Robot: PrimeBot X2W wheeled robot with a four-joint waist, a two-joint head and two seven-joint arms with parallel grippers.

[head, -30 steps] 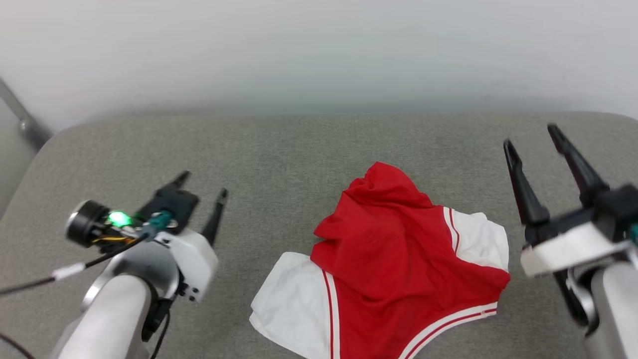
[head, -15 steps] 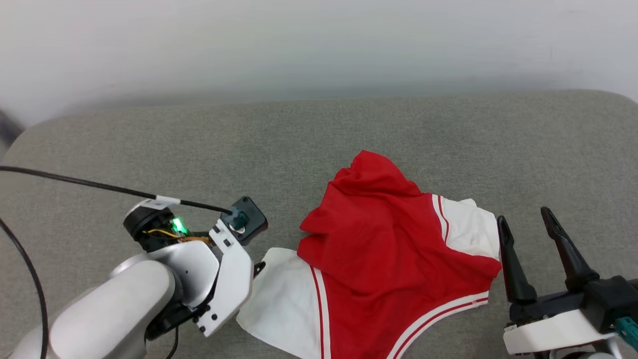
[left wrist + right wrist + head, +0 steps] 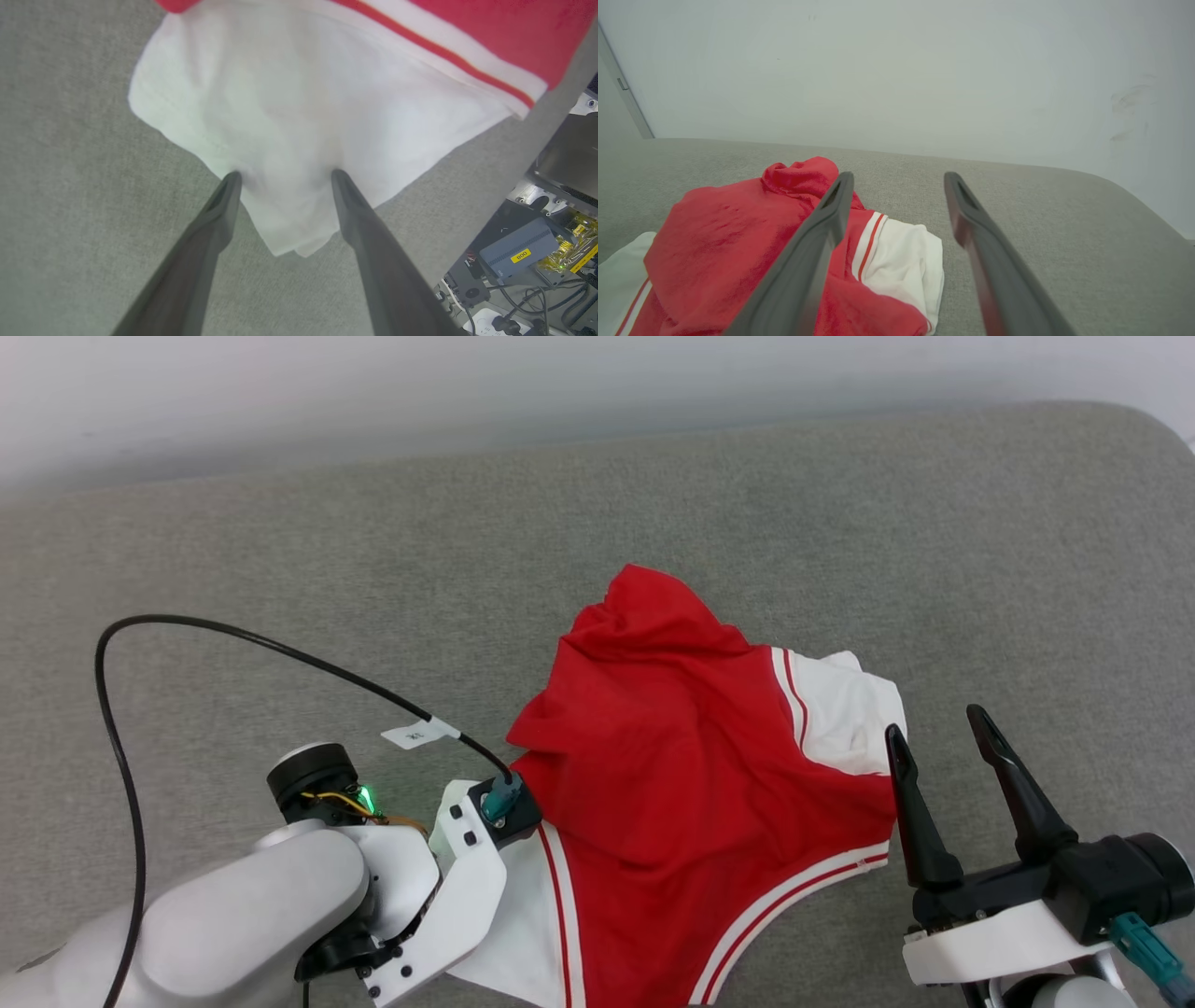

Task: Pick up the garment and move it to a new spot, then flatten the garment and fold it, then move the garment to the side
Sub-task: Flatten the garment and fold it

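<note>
I see slack folds [image 3: 672, 700] going across the red body between the white sleeves, so the garment [image 3: 717, 818] will get wider and smoother when I pull one sleeve outward.
The garment [image 3: 672, 775] lies crumpled on the grey cushion, red with white sleeves and red-white striped seams; no letters show. In the left wrist view my left gripper [image 3: 285, 175] is open, and both fingertips rest on the near corner of a white sleeve [image 3: 289, 102], with cloth between them. In the head view the left wrist [image 3: 467, 868] hides those fingers. My right gripper [image 3: 936, 723] stands open just right of the other white sleeve [image 3: 840, 719], apart from it. The right wrist view looks past that open gripper [image 3: 900, 176] over the garment [image 3: 728, 242].
The grey upholstered surface [image 3: 280, 569] spreads wide to the left and behind the garment, ending at a white wall [image 3: 896, 70]. A black cable [image 3: 233, 635] loops over the left arm. Beyond the cushion's near edge are robot-base electronics [image 3: 514, 256].
The head camera has tilted down. My left arm swung right and down onto the near white sleeve. My right gripper dropped back beside the garment's right sleeve. The garment lies as before.
</note>
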